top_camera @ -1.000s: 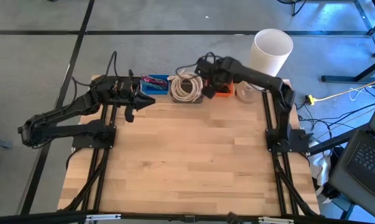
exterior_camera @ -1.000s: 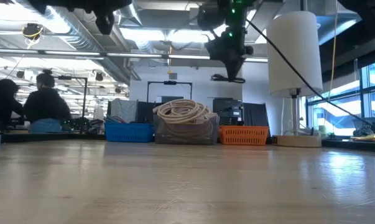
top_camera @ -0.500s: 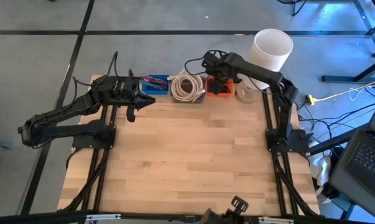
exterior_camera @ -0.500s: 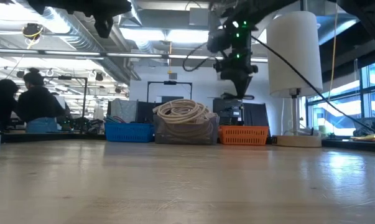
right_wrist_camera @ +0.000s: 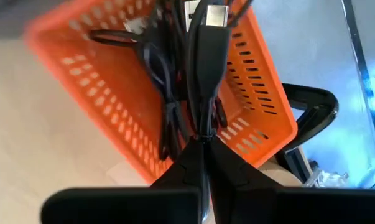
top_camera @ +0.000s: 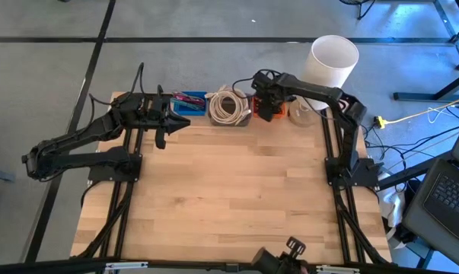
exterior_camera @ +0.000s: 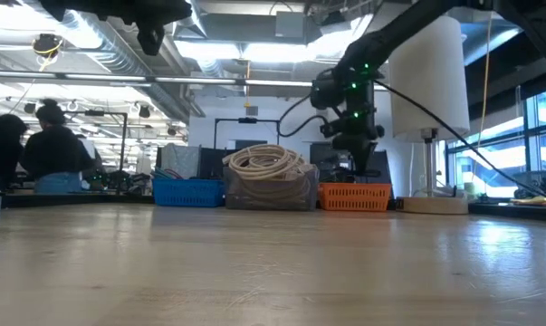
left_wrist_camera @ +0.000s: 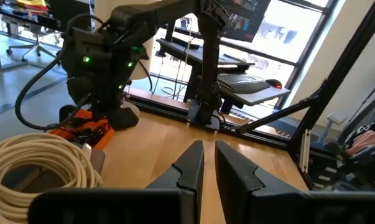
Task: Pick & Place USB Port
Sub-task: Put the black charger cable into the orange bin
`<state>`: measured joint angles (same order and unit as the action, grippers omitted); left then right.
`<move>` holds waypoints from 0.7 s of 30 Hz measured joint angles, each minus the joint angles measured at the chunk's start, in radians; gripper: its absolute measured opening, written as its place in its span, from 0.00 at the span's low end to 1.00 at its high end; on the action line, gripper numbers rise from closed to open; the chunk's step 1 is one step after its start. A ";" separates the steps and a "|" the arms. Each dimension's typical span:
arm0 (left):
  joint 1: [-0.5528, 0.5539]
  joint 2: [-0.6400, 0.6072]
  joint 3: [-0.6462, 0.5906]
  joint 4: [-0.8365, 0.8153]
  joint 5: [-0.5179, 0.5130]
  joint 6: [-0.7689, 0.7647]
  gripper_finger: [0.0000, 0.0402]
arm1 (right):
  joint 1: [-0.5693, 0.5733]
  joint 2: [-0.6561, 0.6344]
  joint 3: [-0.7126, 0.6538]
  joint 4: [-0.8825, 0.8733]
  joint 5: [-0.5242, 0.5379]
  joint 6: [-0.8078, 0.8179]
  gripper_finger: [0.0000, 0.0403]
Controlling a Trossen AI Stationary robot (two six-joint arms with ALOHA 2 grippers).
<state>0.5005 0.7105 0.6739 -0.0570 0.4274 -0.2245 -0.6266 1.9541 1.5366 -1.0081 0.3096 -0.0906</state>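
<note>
The black plug's silver end [right_wrist_camera: 217, 16] is pointing down between the sides of the orange basket, so my right gripper should keep moving the plug down toward the black cables [right_wrist_camera: 168, 109] and let go there.
The USB port piece is a black plug [right_wrist_camera: 206, 68] with a silver metal end [right_wrist_camera: 216, 12]. My right gripper [right_wrist_camera: 203, 144] is shut on it and stands over the orange basket [right_wrist_camera: 106, 93] at the table's far edge, just above its rim [exterior_camera: 354, 188]. Black cables [right_wrist_camera: 165, 93] lie in that basket. In the high view the right gripper [top_camera: 265, 106] covers most of the basket [top_camera: 278, 116]. My left gripper [left_wrist_camera: 207, 149] waits raised and level at the far left, near the blue basket [top_camera: 185, 103], its fingers almost together with nothing between them. My right gripper pinches the tied black cable behind the plug [right_wrist_camera: 203, 127] between its two fingertips. The fingers come from above, pointing steeply down, in line with the plug. The plug sticks out past the fingertips, silver end down over the basket; whether it touches the cables there, I cannot tell.
A clear bin with a coil of white cable [top_camera: 227, 106] stands between the blue and orange baskets. A white table lamp [top_camera: 334, 61] on a round stand rises at the far right corner. The wooden table [top_camera: 229, 190] stretches toward the near edge. People sit in the room beyond.
My right gripper, shut on the plug throughout, has gone down and only slightly toward the table's right, from high above the orange basket to just over it, tipping more steeply downward. The plug has travelled with it.
</note>
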 joint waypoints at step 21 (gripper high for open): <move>0.000 0.000 0.000 0.000 -0.051 -0.023 0.08 | -0.060 0.000 -0.115 0.181 -0.090 0.029 0.09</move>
<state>0.5007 0.7105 0.6739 -0.0570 0.3767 -0.2471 -0.6865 1.9541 1.4216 -0.8272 0.2192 -0.0620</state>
